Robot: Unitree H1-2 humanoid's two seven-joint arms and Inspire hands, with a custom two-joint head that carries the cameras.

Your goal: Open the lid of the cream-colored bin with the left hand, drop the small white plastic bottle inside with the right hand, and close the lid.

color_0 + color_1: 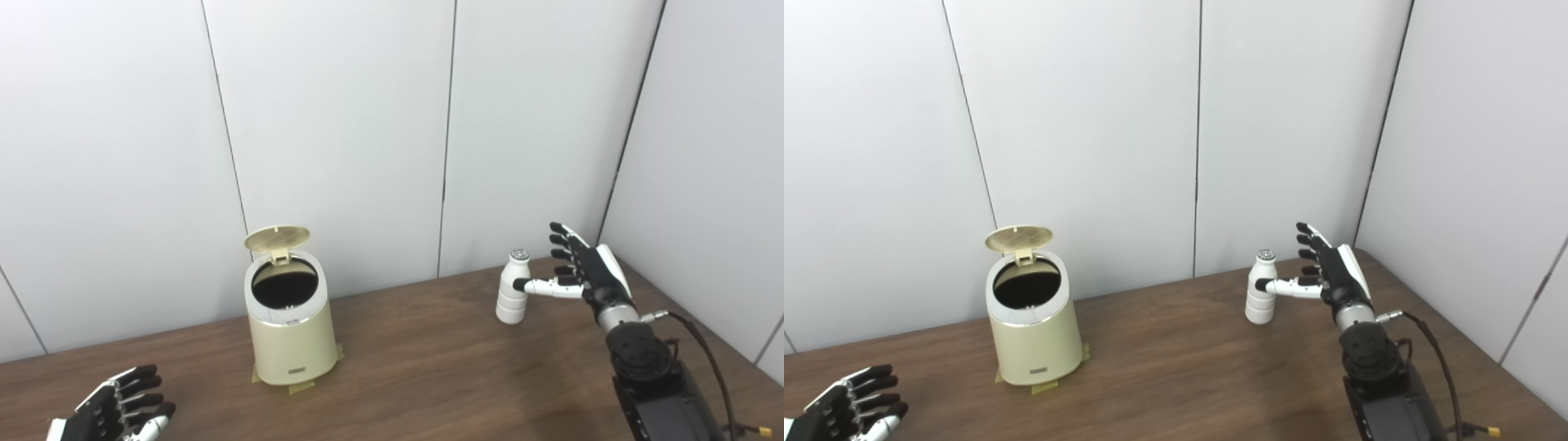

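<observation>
My gripper will drop the white plastic bottle [512, 289], and the bottle's top should rest just below the bin's rim, because the bottle stands almost as tall as the bin [292, 344].
The cream-colored bin [293, 343] stands on the wooden table [416, 367], left of centre. Its round lid [277, 237] is tipped up at the back and the dark opening [285, 288] shows. The small white plastic bottle [513, 289] stands upright to the right, near the wall. My right hand [579, 269] is open just right of the bottle, fingers spread upward, thumb tip at the bottle's side. My left hand [119, 407] is open and empty, low at the table's front left, well apart from the bin.
White wall panels [343, 135] close the back and the right side of the table. Tape patches [300, 386] show under the bin's base. A cable [704, 349] runs along my right forearm.
</observation>
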